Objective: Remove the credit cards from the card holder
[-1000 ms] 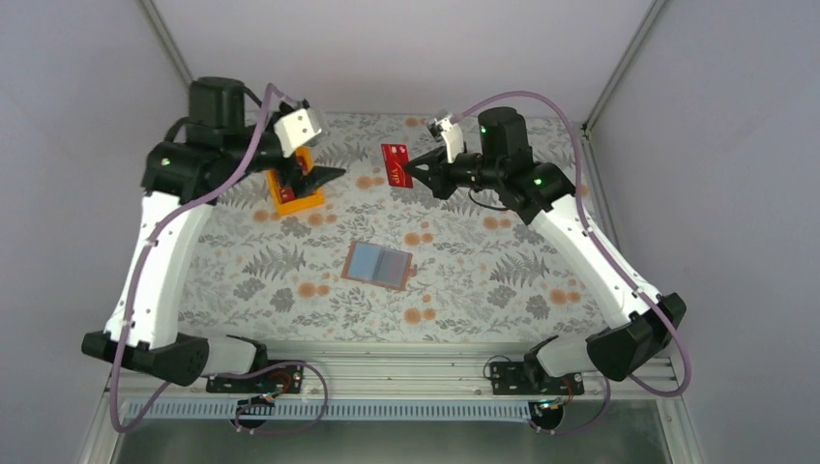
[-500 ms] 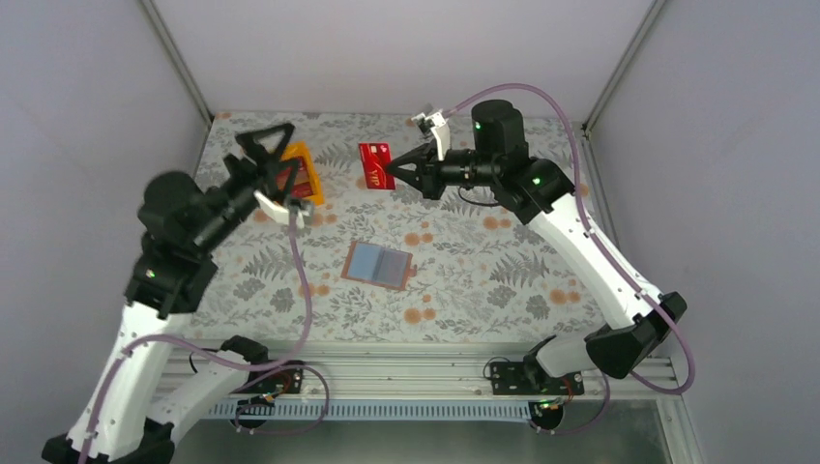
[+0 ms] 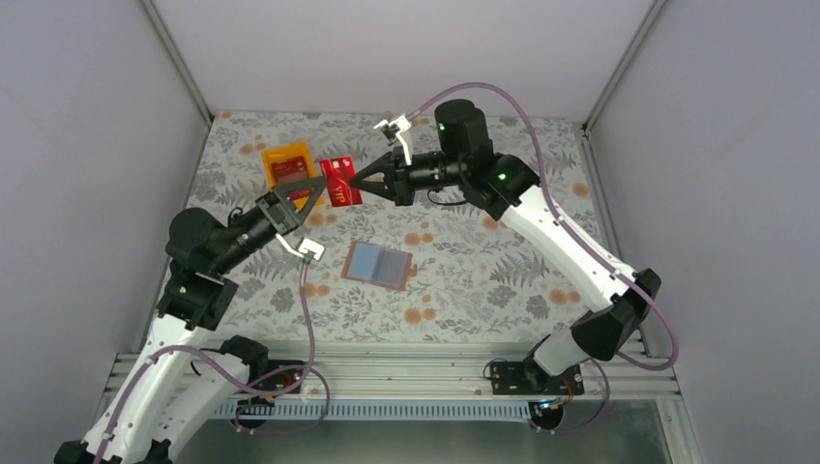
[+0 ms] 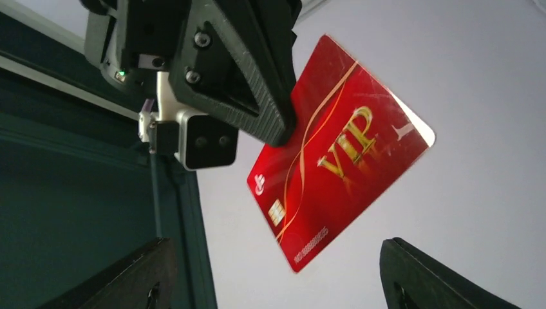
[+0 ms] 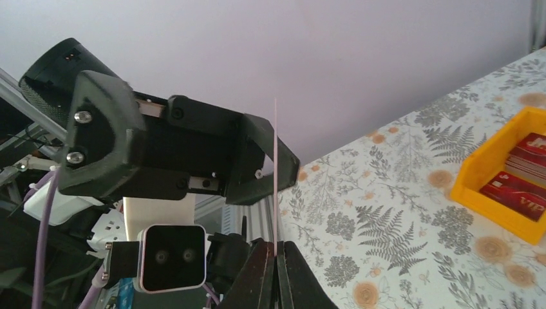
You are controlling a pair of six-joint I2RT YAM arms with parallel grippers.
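Note:
My right gripper should pass the red credit card (image 3: 338, 181) to my left gripper, because the orange tray (image 3: 289, 166) stands behind my left gripper, across from my right gripper.
My right gripper (image 3: 356, 181) is shut on one edge of a red credit card (image 3: 339, 184) marked VIP and holds it in the air above the back of the table. In the right wrist view the card (image 5: 275, 167) shows edge-on, upright between the closed fingertips (image 5: 264, 270). My left gripper (image 3: 311, 198) faces it, open. The card (image 4: 335, 161) hangs between and just beyond the left fingers (image 4: 145, 273), touching neither. The card holder (image 3: 378, 264) lies open and flat at mid-table, blue lining up, under neither gripper.
An orange tray (image 3: 273, 156) with red cards (image 3: 289, 171) in it stands at the back left, just behind the left gripper; it also shows in the right wrist view, tray (image 5: 480, 187) and cards (image 5: 525, 174). Grey walls enclose the floral tablecloth.
The left arm has swung away from the orange tray and now points its open gripper at the card. The right arm has carried the card leftward to meet it.

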